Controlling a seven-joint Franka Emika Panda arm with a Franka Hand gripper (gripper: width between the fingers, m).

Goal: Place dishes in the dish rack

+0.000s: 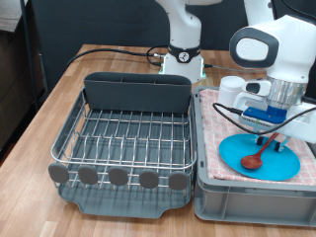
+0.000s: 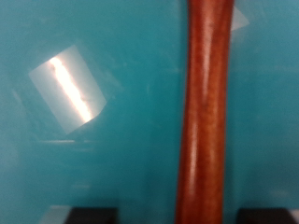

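Note:
My gripper will lower the spoon in, and the spoon will lean with its handle sticking out, because the spoon's handle (image 1: 268,143) looks longer than the grey trough (image 1: 137,93) is deep.
The light-blue plate (image 1: 259,158) lies on the checkered cloth at the exterior view's right. The brown wooden spoon (image 1: 260,155) rests on it, with its handle rising towards my gripper (image 1: 280,141). The gripper is low over the plate and open, one finger on each side of the handle. In the wrist view the spoon handle (image 2: 204,121) runs across the plate (image 2: 112,159), and the dark fingertips (image 2: 89,216) stand apart from it. The white cup (image 1: 231,89) stands behind the plate. The dish rack (image 1: 123,133) at the exterior view's left holds no dishes.
The plate, spoon and cup sit in a grey tub (image 1: 252,193) lined with pink-and-white checkered cloth (image 1: 212,118). The rack's tall grey trough (image 1: 136,91) runs along its far side. The robot base (image 1: 184,54) and cables stand behind on the wooden table (image 1: 59,94).

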